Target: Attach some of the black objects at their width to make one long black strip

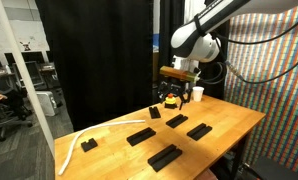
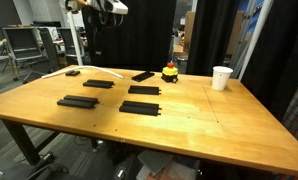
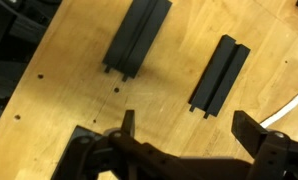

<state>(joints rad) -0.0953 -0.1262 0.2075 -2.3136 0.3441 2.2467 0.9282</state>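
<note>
The black objects (image 3: 219,76) lie at an angle to the fingers of my open gripper, so my gripper should move over the black object (image 2: 139,108) nearest my base and turn square before it goes down.
Several flat black objects lie apart on the wooden table (image 2: 219,125). Bars show in both exterior views (image 1: 199,130) (image 1: 141,135) (image 2: 141,107) (image 2: 77,101). The wrist view looks down on two of them, one wide (image 3: 137,38) and one narrower (image 3: 219,75), side by side with a gap between. My gripper (image 3: 189,128) hangs above the bare wood just short of them, open, with nothing between its fingers (image 3: 128,125). In an exterior view the gripper (image 1: 172,95) is over the far part of the table. Long black bars are in view.
A white curved strip (image 1: 77,140) lies near one table end. A white cup (image 2: 222,77) and a small red-topped object (image 2: 170,72) stand at the back. Shorter black blocks (image 1: 88,145) (image 2: 72,72) sit near the strip. Black curtains hang behind.
</note>
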